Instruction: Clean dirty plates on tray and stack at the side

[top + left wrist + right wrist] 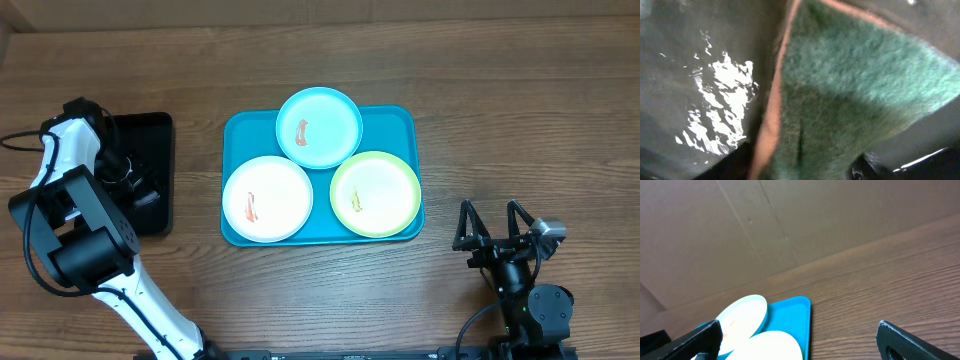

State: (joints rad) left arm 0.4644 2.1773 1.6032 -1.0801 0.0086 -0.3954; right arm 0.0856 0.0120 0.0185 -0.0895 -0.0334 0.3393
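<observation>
The green sponge is crooked in the robot's left gripper, with its corner jutting (949, 89) beyond one finger, so that gripper should open and take hold of the sponge (815, 117) squarely before lifting it.
Three plates lie on the turquoise tray (400, 120): a light blue plate (319, 127) at the back, a white plate (267, 198) front left, a yellow-green plate (375, 193) front right. The light blue and white plates each have a small orange-brown smear, the yellow-green plate a yellow one. My left gripper (135, 180) is down in the black tray (160, 135) at the far left. In the left wrist view it (805, 170) is shut on a green sponge (850, 85) with an orange edge. My right gripper (497, 238) is open and empty, right of the turquoise tray near the front.
The right wrist view shows the turquoise tray's corner (797, 315), the light blue plate (740, 314) and a pale plate (775, 347) between the open fingers (800, 342). The black tray's floor (690, 75) looks wet. A cardboard wall stands behind the table.
</observation>
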